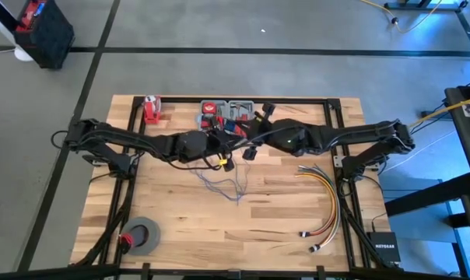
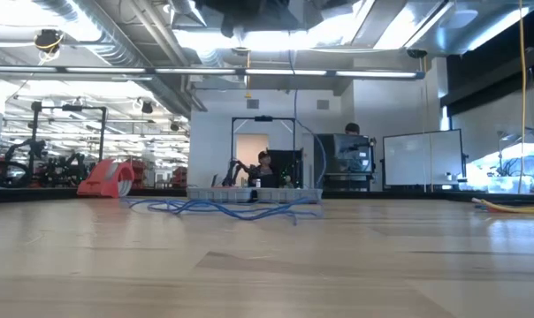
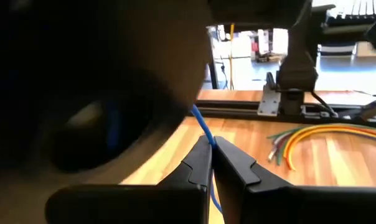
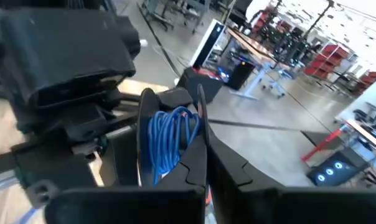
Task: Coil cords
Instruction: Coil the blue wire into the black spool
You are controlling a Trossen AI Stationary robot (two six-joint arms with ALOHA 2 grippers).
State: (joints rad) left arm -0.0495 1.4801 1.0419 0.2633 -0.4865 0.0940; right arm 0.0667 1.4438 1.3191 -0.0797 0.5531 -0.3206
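Observation:
I should move the spool of blue cord point(image 4: 167, 142) back with my right gripper and pull out the strand of cord point(image 3: 202, 122) before winding another loop, because the spool is crowding my left gripper's wrist.
Thin blue-purple cords lie loose on the wooden table point(image 1: 282, 233), below the middle point(image 1: 222, 183); they also show in the low view point(image 2: 223, 208). Both arms meet above the table's middle. My left gripper point(image 1: 224, 152) point(image 3: 211, 152) is shut on one blue cord point(image 3: 200, 121). My right gripper point(image 1: 247, 146) point(image 4: 175, 155) is shut on the rim of a spool with a small coil of blue cord point(image 4: 168, 138), close beside the left gripper. The low view shows part of my left gripper at the top middle edge. My left gripper pinches a single strand of the blue cord point(image 3: 206, 135) between its two fingertips. The strand runs up out of the tips and back down between the fingers point(image 3: 214, 196). The held part is clear of the table. My right gripper holds the coil of several loops point(image 4: 175, 127) by the spool's thin black rim, with its two fingers point(image 4: 197, 130) shut on the rim beside the bundle. The coil is lifted clear of the table.
A bundle of yellow, orange and red cables point(image 1: 326, 204) lies at the right. A grey roll of tape point(image 1: 142, 235) lies at the near left. A tray of small parts point(image 1: 227, 113) and a red object point(image 1: 151, 109) stand at the far edge.

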